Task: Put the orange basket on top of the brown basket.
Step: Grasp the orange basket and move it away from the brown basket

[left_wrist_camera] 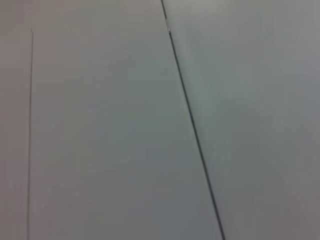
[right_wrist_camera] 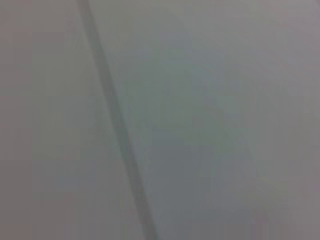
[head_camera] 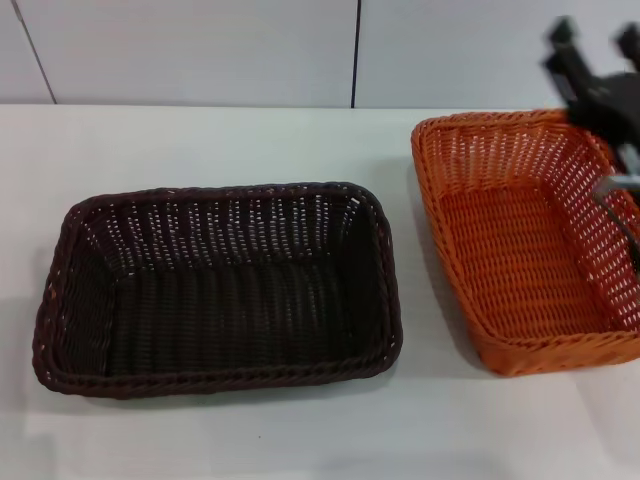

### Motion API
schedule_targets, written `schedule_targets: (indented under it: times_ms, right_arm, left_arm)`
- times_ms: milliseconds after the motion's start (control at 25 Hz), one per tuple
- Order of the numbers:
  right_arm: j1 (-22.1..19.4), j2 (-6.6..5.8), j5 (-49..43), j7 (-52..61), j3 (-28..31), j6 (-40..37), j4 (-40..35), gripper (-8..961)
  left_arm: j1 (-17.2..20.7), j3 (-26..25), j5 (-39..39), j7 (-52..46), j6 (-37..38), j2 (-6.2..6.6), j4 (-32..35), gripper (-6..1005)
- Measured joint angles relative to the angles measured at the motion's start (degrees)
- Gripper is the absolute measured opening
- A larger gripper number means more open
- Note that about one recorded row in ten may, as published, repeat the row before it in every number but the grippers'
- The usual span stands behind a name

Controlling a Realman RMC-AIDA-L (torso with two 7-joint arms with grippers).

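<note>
My right gripper needs to draw back and down to grip the orange basket's near rim (head_camera: 565, 346), because it points at the wall over the orange basket's far corner (head_camera: 562, 117).
The orange basket (head_camera: 525, 240) stands upright on the white table at the right in the head view. The brown basket (head_camera: 220, 290) stands upright to its left, with a gap of bare table between them. Both are empty. My right gripper (head_camera: 596, 40) hovers over the orange basket's far right corner, with its two dark fingers apart and pointing toward the wall, holding nothing. My left gripper is out of view. Both wrist views show only pale wall panels with a dark seam.
The white table (head_camera: 200, 140) spreads around both baskets. A panelled wall (head_camera: 200, 50) rises right behind the table's far edge. The orange basket's right side runs off the edge of the head view.
</note>
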Motion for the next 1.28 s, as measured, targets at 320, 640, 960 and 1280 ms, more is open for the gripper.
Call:
schedule_targets:
  times_ms: [320,640,960,1280]
  right_arm:
    - [9.9,0.29,-3.85,-0.56,18.03,-62.04,-23.03,721]
    - [27.99,0.95,0.09,-13.77,40.56,-115.67,-29.13,722]
    - [34.62,1.12,3.24,-30.51,51.04,-146.17,-27.61,721]
    - [33.79,2.01,-6.3,-34.49,50.68,-149.98,-26.04,722]
  left_arm:
    - [-1.07,0.85,-5.72,-8.83,-1.08,-0.14,9.84,667]
    - [-1.08,1.32,-9.81,-9.74,-5.52,-0.34,14.85,667]
    - [-1.3,1.26,-11.83,-9.75,-9.05,-0.31,15.92,667]
    - [-2.49,1.39,-13.17,-9.75,-12.44,-0.29,16.2,667]
